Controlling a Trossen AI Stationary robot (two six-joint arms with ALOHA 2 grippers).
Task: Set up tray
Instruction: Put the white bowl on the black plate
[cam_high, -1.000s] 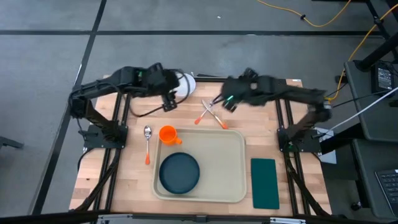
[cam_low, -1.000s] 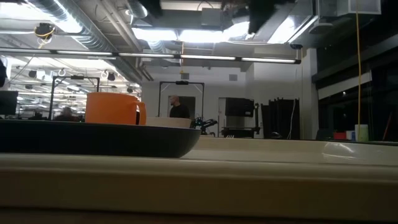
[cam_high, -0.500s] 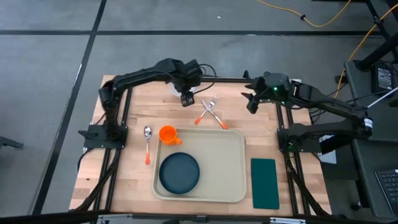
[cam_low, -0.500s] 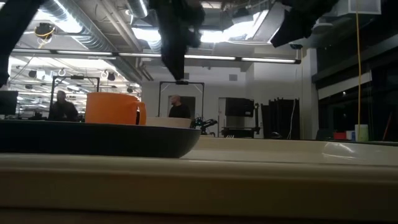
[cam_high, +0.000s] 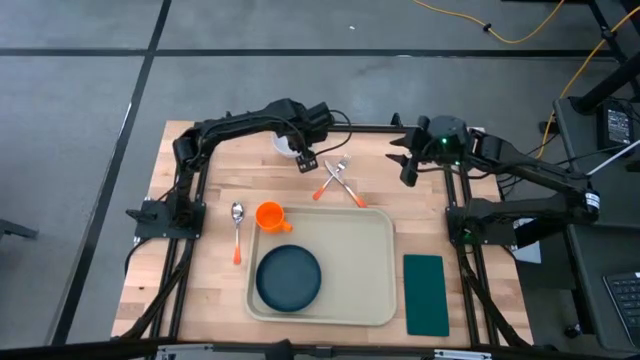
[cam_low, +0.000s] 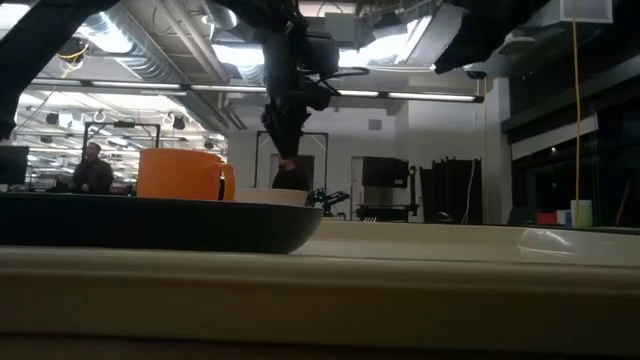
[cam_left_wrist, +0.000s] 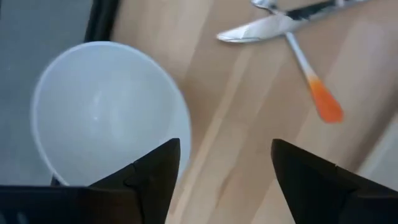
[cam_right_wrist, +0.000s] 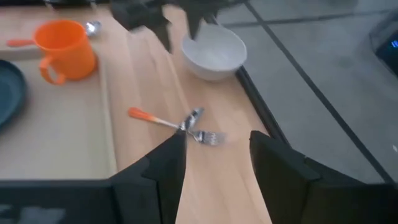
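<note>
The white bowl is under one finger and clear wood (cam_left_wrist: 229, 163) is under the other, so my left gripper should now go down and close on the bowl's rim (cam_left_wrist: 187, 129).
The beige tray (cam_high: 350, 262) lies at the table's near middle. On it are a dark blue plate (cam_high: 288, 278) and an orange cup (cam_high: 270, 216). A white bowl (cam_high: 288, 146) stands near the far edge, partly under my left arm. My left gripper (cam_high: 305, 161) is open and hangs just right of the bowl (cam_left_wrist: 102, 115), touching nothing. A crossed fork and knife (cam_high: 338, 180) with orange handles lie beyond the tray. My right gripper (cam_high: 407, 170) is open, raised to the right of them. The right wrist view shows the cutlery (cam_right_wrist: 186, 124) and the bowl (cam_right_wrist: 214, 53).
A spoon (cam_high: 237, 228) with an orange handle lies left of the tray. A dark green napkin (cam_high: 426, 294) lies to the tray's right. The tray's right half is bare. In the low view the cup (cam_low: 185, 175) and the plate (cam_low: 160, 225) stand before a room with people far off.
My left gripper has swung toward the table's right, past the bowl, and come down beside it. My right gripper has drawn back from above the fork and knife toward the right edge. Nothing on the table has moved.
</note>
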